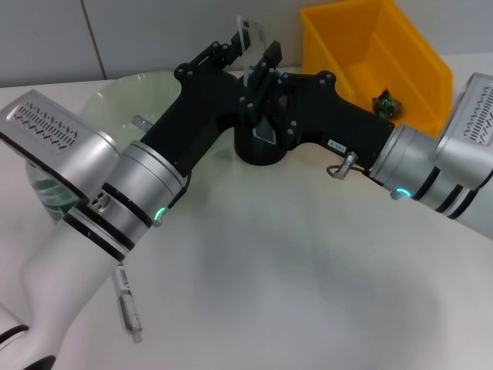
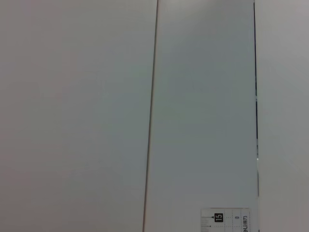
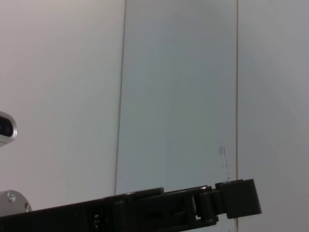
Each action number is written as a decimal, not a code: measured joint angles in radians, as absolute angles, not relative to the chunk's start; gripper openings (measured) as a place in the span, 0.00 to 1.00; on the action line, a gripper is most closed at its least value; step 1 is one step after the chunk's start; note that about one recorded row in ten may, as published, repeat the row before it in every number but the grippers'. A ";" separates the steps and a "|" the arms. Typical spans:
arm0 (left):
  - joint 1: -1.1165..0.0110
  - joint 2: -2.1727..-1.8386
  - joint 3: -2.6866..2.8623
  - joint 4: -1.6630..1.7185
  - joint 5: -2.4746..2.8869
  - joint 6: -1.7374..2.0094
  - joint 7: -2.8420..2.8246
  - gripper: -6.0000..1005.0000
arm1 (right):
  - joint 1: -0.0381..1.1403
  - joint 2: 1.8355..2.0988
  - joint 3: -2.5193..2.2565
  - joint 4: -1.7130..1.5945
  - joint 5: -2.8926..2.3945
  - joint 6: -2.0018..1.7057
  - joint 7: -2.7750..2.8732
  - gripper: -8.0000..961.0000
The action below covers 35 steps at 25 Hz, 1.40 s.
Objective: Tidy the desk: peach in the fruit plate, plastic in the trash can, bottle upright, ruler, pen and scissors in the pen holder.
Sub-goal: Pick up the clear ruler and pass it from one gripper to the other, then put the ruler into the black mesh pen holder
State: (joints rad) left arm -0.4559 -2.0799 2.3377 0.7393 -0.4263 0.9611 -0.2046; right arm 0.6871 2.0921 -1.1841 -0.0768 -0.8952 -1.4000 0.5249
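The robot's two grippers are crowded around the ruler point(image 1: 251, 35) above the pen holder point(image 1: 259, 151), so next the left gripper opens and moves back before the right gripper lowers the ruler in.
My left gripper point(image 1: 233, 51) is shut on a clear ruler point(image 1: 248, 32) high above the black pen holder point(image 1: 260, 148). The ruler's end marked 15 shows in the left wrist view point(image 2: 225, 220). My right gripper point(image 1: 267, 68) hangs close beside it, right over the holder, with a clear strip point(image 1: 266, 132) at the holder's mouth. A pen point(image 1: 128, 305) lies on the table at the near left. Green crumpled plastic point(image 1: 384, 102) rests in the yellow trash can point(image 1: 362, 46). The glass fruit plate point(image 1: 127, 92) sits at the far left. The peach and scissors are hidden.
A clear greenish bottle-like shape point(image 1: 45, 193) lies partly hidden under my left arm. Both arms cross over the far middle of the white table point(image 1: 293, 277). The right wrist view shows the left gripper's black finger point(image 3: 169, 211) against the wall.
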 joint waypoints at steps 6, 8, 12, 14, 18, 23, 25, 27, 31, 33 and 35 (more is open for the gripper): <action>-0.459 -2.080 2.343 0.739 -0.427 0.961 -0.226 0.39 | 0.682 2.092 -1.186 -0.076 -0.895 -1.405 0.529 0.03; -0.459 -2.080 2.344 0.739 -0.425 0.963 -0.232 0.41 | 0.682 2.092 -1.186 -0.075 -0.895 -1.403 0.530 0.02; -0.460 -2.081 2.344 0.739 -0.417 0.965 -0.234 0.44 | 0.679 2.092 -1.184 -0.075 -0.895 -1.402 0.531 0.02; -0.460 -2.081 2.345 0.739 -0.416 0.964 -0.234 0.46 | 0.678 2.092 -1.183 -0.075 -0.895 -1.402 0.532 0.02; -0.456 -2.080 2.347 0.739 -0.415 0.970 -0.235 0.55 | 0.677 2.092 -1.183 -0.075 -0.894 -1.402 0.534 0.02; -0.450 -2.077 2.339 0.738 -0.383 0.977 -0.323 0.74 | 0.678 2.092 -1.182 -0.075 -0.828 -1.397 0.537 0.02; -0.445 -2.073 2.328 0.728 -0.340 0.988 -0.383 0.77 | 0.685 2.092 -1.183 -0.075 -0.785 -1.385 0.539 0.02; -0.433 -2.070 2.314 0.715 -0.289 1.014 -0.431 0.79 | 0.696 2.092 -1.184 -0.075 -0.755 -1.355 0.540 0.02; -0.406 -2.060 2.262 0.682 -0.133 1.084 -0.545 0.84 | 0.735 2.092 -1.183 -0.074 -0.728 -1.241 0.553 0.02; -0.391 -2.059 2.213 0.657 -0.037 1.131 -0.622 0.86 | 0.752 2.092 -1.183 -0.069 -0.721 -1.202 0.555 0.02; -0.376 -2.061 2.157 0.626 0.039 1.175 -0.693 0.86 | 0.766 2.092 -1.183 -0.063 -0.718 -1.182 0.557 0.02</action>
